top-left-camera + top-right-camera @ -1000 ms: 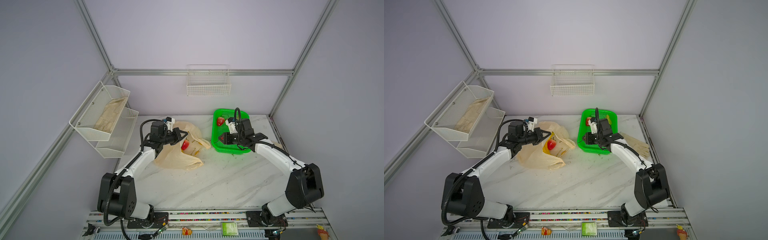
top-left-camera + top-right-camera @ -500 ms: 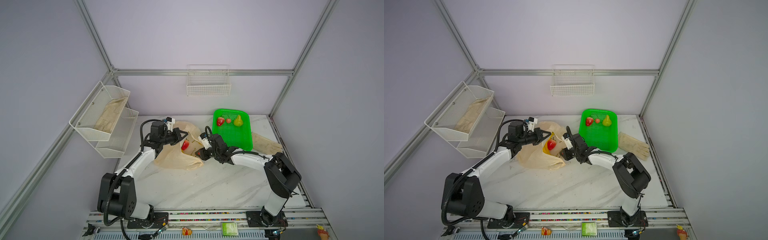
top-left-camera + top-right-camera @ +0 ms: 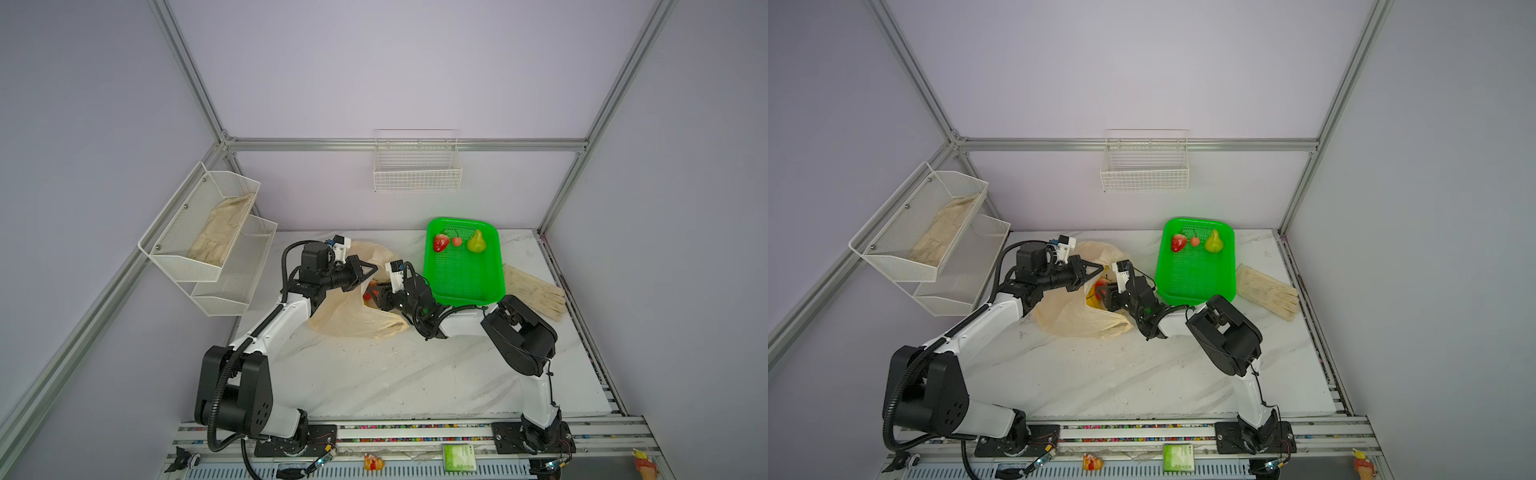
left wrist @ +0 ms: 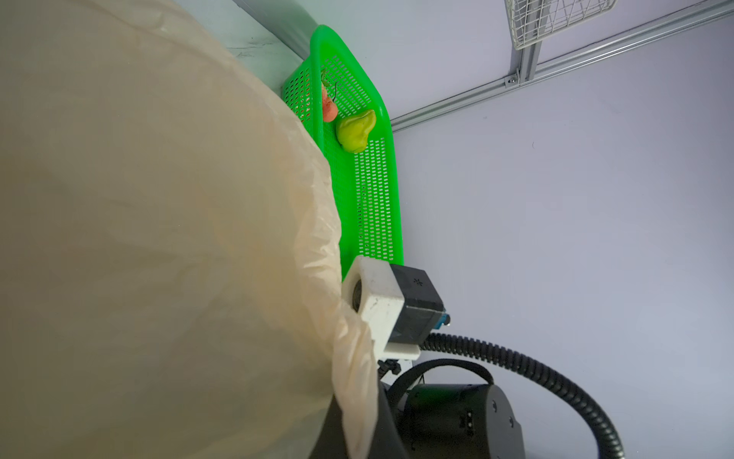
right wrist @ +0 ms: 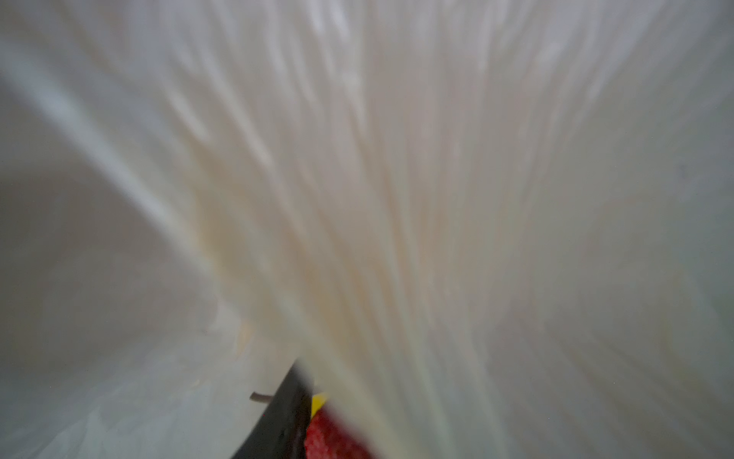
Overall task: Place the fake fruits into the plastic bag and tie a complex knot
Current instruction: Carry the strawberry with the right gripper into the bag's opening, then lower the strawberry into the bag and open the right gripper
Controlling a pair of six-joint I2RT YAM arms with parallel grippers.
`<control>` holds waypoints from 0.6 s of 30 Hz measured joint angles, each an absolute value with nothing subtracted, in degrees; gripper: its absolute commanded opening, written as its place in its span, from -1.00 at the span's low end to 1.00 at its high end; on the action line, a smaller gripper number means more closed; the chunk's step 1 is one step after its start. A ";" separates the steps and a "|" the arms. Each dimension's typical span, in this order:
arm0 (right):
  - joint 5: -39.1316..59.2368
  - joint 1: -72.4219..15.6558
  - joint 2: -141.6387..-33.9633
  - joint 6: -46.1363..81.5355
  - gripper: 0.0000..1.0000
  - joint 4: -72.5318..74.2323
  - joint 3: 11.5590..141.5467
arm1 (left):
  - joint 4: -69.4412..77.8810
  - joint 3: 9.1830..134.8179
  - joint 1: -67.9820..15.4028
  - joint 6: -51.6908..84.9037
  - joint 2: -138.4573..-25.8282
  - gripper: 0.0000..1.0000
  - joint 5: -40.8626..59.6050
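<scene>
My right gripper has the red strawberry (image 5: 334,440) inside the plastic bag's open rim, so it should keep going deeper toward the yellow banana (image 3: 1092,297) and let go there.
The peach plastic bag (image 3: 353,320) (image 3: 1075,316) lies on the table, left of middle. My left gripper (image 3: 371,270) (image 3: 1098,266) is shut on its raised rim and holds the mouth open. My right gripper (image 3: 377,292) (image 3: 1106,293) reaches into that mouth. In the right wrist view one black finger (image 5: 278,421) touches a red strawberry (image 5: 329,441) beside a bit of yellow banana (image 5: 317,403). Bag film hides the other finger. The green basket (image 3: 461,282) holds a strawberry (image 3: 440,242), a cherry (image 3: 456,241) and a pear (image 3: 476,242).
Beige gloves (image 3: 536,295) lie right of the basket near the table's edge. A white wire shelf (image 3: 208,241) with another glove hangs on the left wall. A small wire basket (image 3: 417,166) hangs on the back wall. The right arm's elbow (image 3: 519,332) sits low in front of the basket.
My right gripper swung from the green basket's front edge leftwards into the bag's mouth. The left gripper and the bag's rim stayed where they were.
</scene>
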State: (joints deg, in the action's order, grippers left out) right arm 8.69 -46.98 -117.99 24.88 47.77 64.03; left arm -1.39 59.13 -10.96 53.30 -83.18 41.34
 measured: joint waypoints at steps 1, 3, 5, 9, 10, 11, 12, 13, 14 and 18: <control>7.88 -47.27 -119.09 26.11 -0.31 49.76 64.16 | -1.26 59.13 -10.96 53.60 -83.18 -1.00 41.34; 6.48 -47.81 -121.38 28.49 -0.32 53.32 64.95 | -1.02 59.13 -11.07 54.43 -83.18 -1.00 41.36; 5.30 -48.25 -123.02 30.13 -0.32 55.66 65.98 | -0.93 59.13 -11.27 54.94 -83.18 -1.00 41.36; 3.27 -48.84 -125.97 32.97 -0.31 59.86 69.19 | -0.91 59.13 -11.73 55.96 -83.18 -1.00 41.41; 2.87 -48.93 -126.74 33.56 -0.31 60.73 70.04 | -0.91 59.13 -11.79 56.14 -83.18 -1.00 41.41; 2.46 -48.97 -127.63 34.37 -0.30 61.67 71.05 | -0.89 59.13 -11.81 56.47 -83.18 -1.00 41.41; 2.15 -49.04 -128.60 34.98 -0.29 62.50 72.01 | -0.86 59.13 -11.84 56.60 -83.18 -1.00 41.41; 1.85 -49.10 -129.32 35.53 -0.29 62.87 72.75 | -0.80 59.13 -11.88 56.80 -83.18 -1.00 41.43; 1.43 -49.17 -130.21 36.07 -0.28 63.37 73.43 | -0.67 59.13 -11.92 57.10 -83.18 -1.00 41.41; -0.01 -49.43 -133.38 38.09 -0.20 64.14 75.75 | -0.12 59.13 -12.14 58.02 -83.18 -1.00 41.41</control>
State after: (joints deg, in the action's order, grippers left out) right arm -0.01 -49.43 -133.38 38.09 64.14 75.75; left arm -0.12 59.13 -12.14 58.02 -83.18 41.41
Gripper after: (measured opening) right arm 0.410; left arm 0.047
